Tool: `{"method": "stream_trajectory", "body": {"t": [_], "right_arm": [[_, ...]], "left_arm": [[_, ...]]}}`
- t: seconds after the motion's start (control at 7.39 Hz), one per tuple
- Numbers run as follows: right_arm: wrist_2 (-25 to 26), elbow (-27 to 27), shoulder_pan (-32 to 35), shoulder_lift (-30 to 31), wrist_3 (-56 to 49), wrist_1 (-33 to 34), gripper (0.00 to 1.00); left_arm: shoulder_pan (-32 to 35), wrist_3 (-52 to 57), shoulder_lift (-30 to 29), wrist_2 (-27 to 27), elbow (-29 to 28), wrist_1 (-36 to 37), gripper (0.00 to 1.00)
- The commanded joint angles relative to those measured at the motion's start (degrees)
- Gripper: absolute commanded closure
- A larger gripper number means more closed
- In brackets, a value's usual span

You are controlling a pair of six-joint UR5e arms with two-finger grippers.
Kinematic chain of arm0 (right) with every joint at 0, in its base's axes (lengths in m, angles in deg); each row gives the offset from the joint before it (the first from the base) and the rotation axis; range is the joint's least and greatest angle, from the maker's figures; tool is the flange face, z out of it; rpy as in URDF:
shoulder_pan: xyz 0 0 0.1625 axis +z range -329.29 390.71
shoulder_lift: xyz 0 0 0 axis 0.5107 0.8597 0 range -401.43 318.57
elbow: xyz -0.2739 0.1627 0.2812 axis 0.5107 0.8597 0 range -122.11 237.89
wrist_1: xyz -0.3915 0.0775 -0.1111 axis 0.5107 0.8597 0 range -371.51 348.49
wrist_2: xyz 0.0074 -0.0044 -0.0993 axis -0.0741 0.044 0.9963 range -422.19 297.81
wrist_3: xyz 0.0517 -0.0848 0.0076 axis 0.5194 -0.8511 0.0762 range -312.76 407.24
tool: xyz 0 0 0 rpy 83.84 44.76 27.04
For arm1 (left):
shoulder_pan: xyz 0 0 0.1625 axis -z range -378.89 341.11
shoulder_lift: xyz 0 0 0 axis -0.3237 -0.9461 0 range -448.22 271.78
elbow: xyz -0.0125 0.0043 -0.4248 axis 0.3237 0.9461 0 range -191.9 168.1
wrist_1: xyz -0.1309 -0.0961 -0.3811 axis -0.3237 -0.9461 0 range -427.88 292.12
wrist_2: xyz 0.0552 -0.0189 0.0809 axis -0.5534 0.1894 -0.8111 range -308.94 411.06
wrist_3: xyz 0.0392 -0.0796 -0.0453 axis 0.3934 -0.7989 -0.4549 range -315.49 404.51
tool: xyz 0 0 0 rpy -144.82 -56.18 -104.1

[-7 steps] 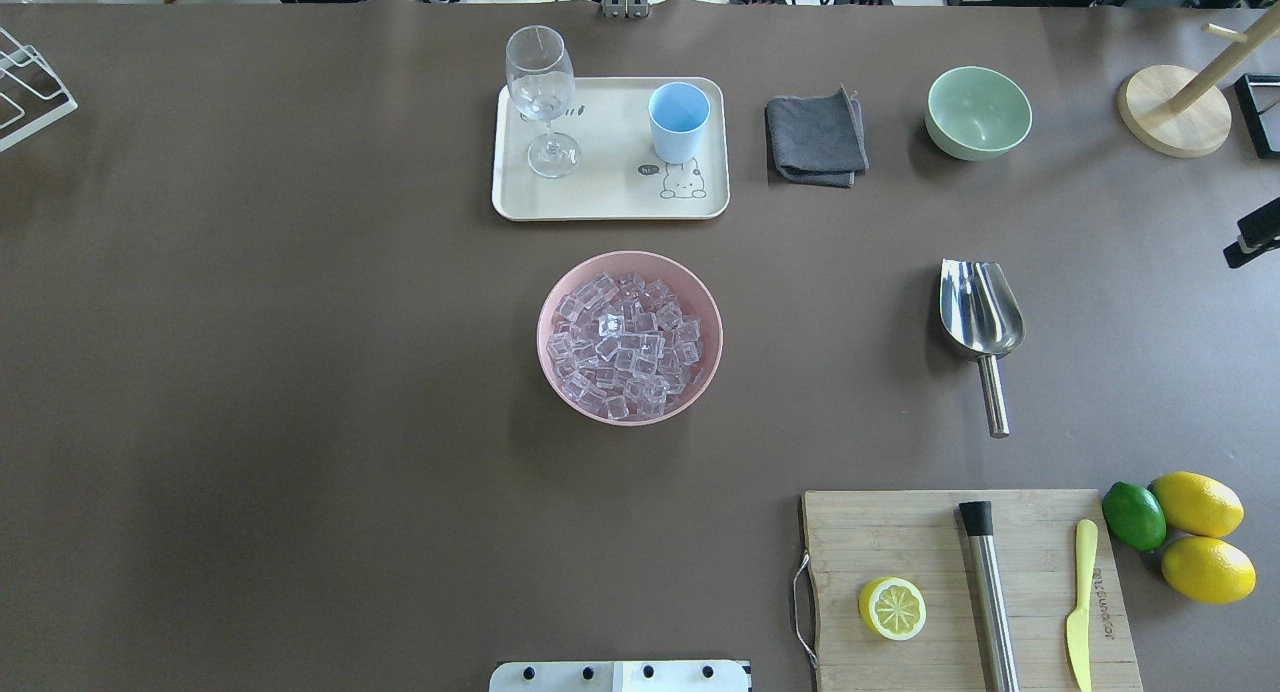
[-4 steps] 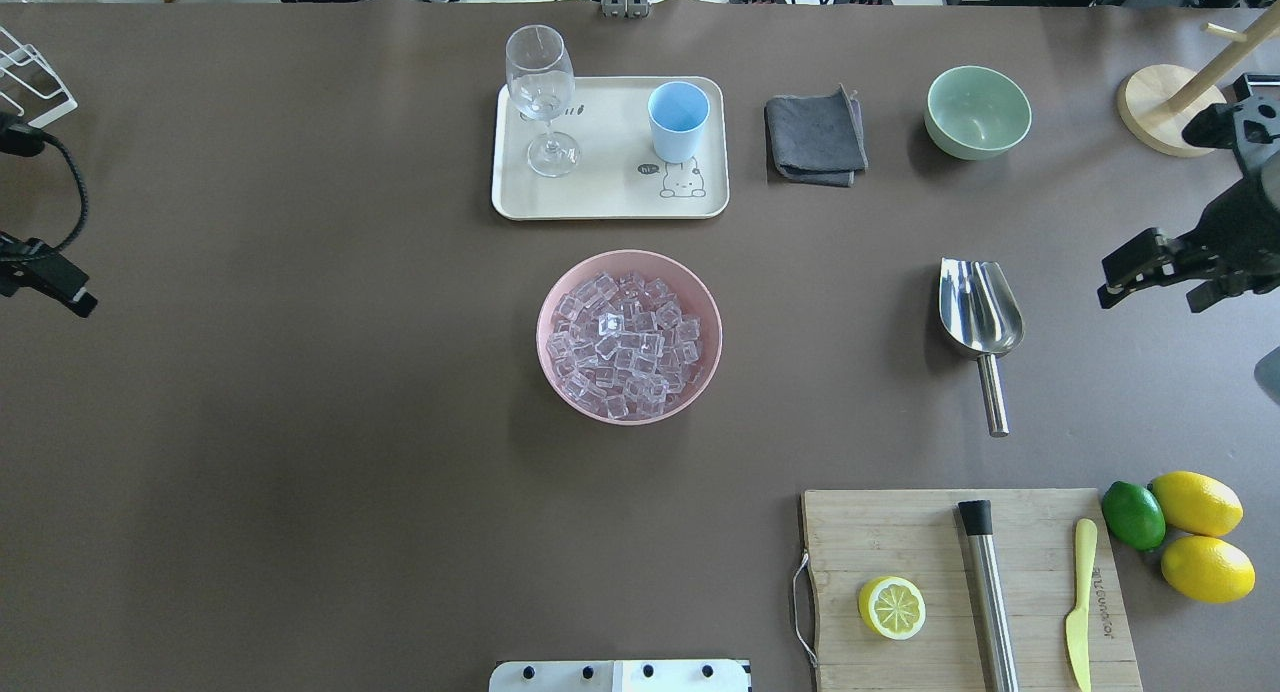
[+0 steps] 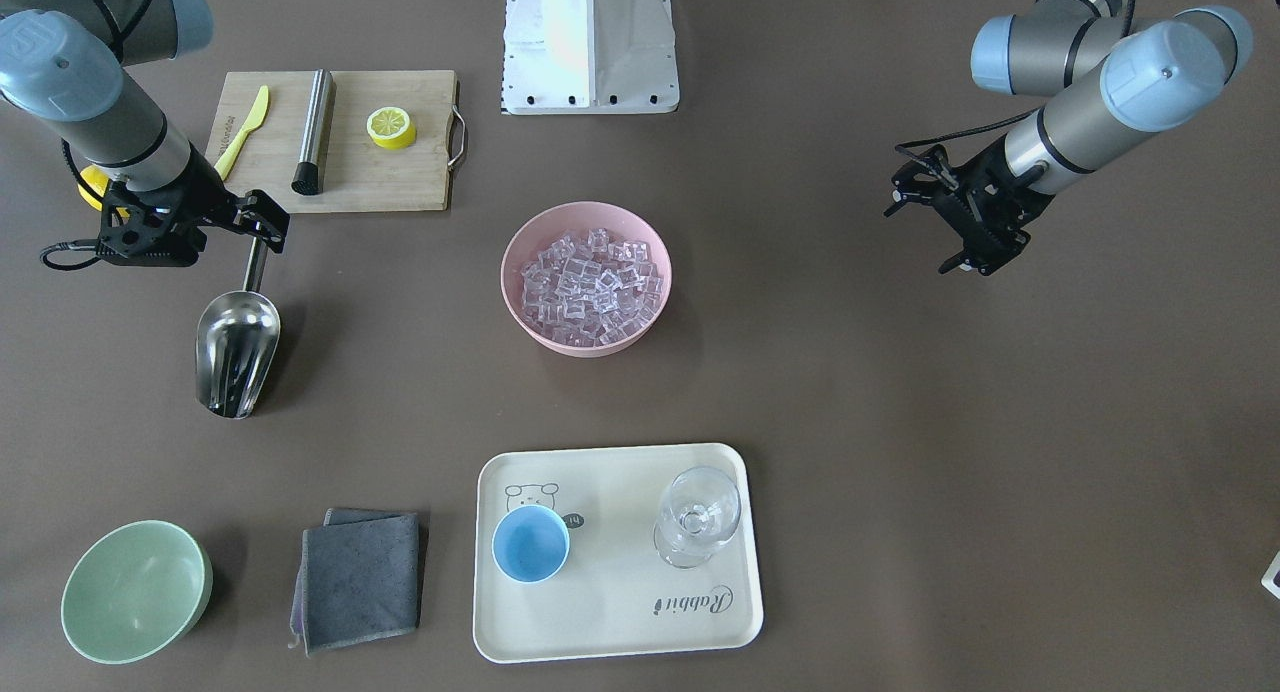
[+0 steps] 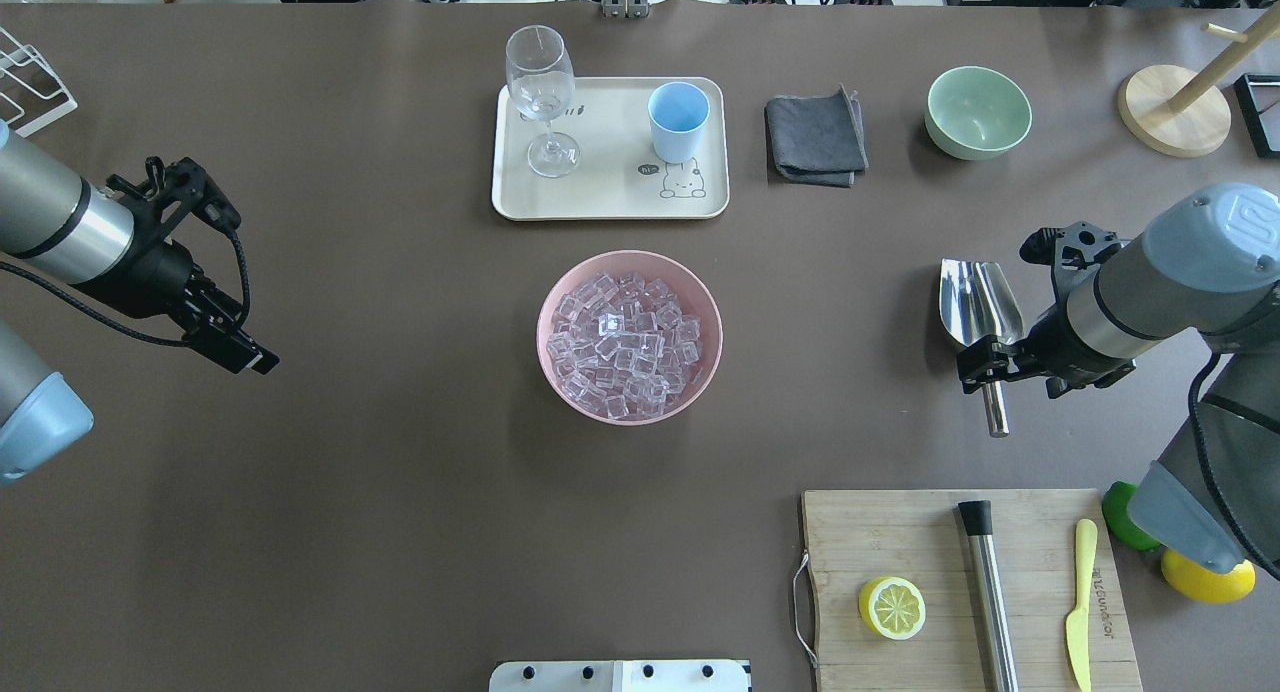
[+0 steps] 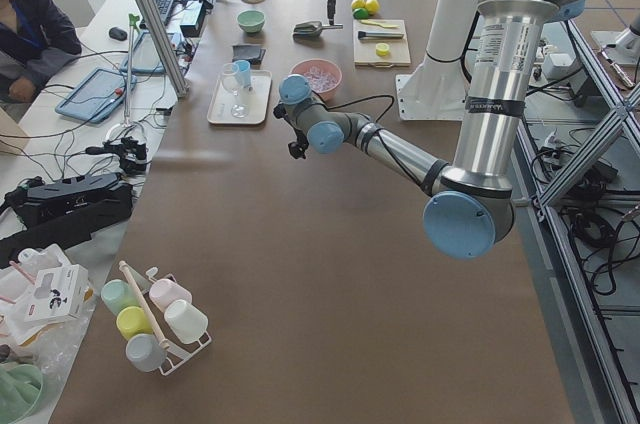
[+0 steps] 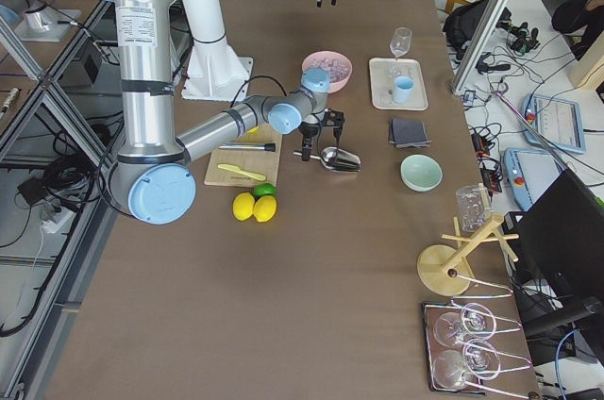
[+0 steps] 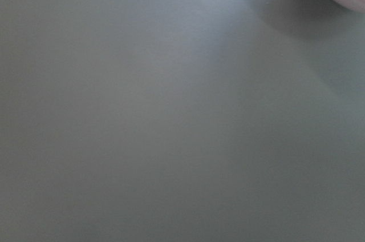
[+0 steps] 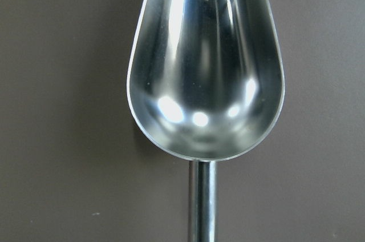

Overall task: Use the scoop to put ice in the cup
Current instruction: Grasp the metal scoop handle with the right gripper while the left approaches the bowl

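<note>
I expect the pink bowl (image 3: 585, 279) to slide a bit when I dig the scoop into the ice, because the bowl stands free with clear space (image 3: 717, 356) around it.
The steel scoop (image 4: 981, 312) lies on the table right of the pink bowl (image 4: 630, 257), with its handle toward the robot. It fills the right wrist view (image 8: 205, 82). My right gripper (image 4: 985, 357) is open and hovers just above the handle near the scoop's bowl, holding nothing; it also shows in the front view (image 3: 262, 227). The ice (image 4: 625, 342) fills the pink bowl. The light-blue cup (image 4: 679, 120) stands empty on the cream tray (image 4: 610, 197). My left gripper (image 4: 238, 350) is open and empty over bare table far left of the bowl.
A stemmed glass (image 4: 541, 82) stands on the tray beside the cup. A grey cloth (image 4: 815, 137) and a green bowl (image 4: 978, 112) lie further right. A cutting board (image 4: 900, 532) with a lemon half, a steel rod and a knife is at the near right.
Both arms have come in from the table's sides. My right gripper has moved left and nearer to hover over the scoop's handle. My left gripper has moved right over the table.
</note>
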Motion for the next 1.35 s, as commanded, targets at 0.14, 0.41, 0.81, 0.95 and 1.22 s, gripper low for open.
{"method": "stream_trajectory", "body": {"t": [0.14, 0.41, 0.81, 0.95, 1.22], "right_arm": [[0.84, 3.07, -2.44, -0.63, 1.46, -2.01, 0.01], [0.84, 4.39, -2.62, -1.42, 1.37, -2.01, 0.01], [0.66, 5.09, -2.62, -1.51, 1.46, -2.01, 0.24], [0.57, 5.27, -2.62, -1.42, 1.2, -2.01, 0.59], [0.4, 5.27, -2.62, -1.42, 1.28, -2.01, 1.0]], "left_arm": [[-7.27, 0.37, -1.53, -4.81, -0.38, -15.4, 0.01], [-14.67, 0.46, -5.55, -13.45, -6.04, -29.12, 0.01], [-14.07, 0.37, -8.57, -13.3, -15.21, -44.08, 0.01], [-13.72, 0.46, -9.96, -13.12, -18.62, -47.51, 0.01], [-13.19, 0.46, -15.3, -12.86, -28.09, -54.96, 0.01]]}}
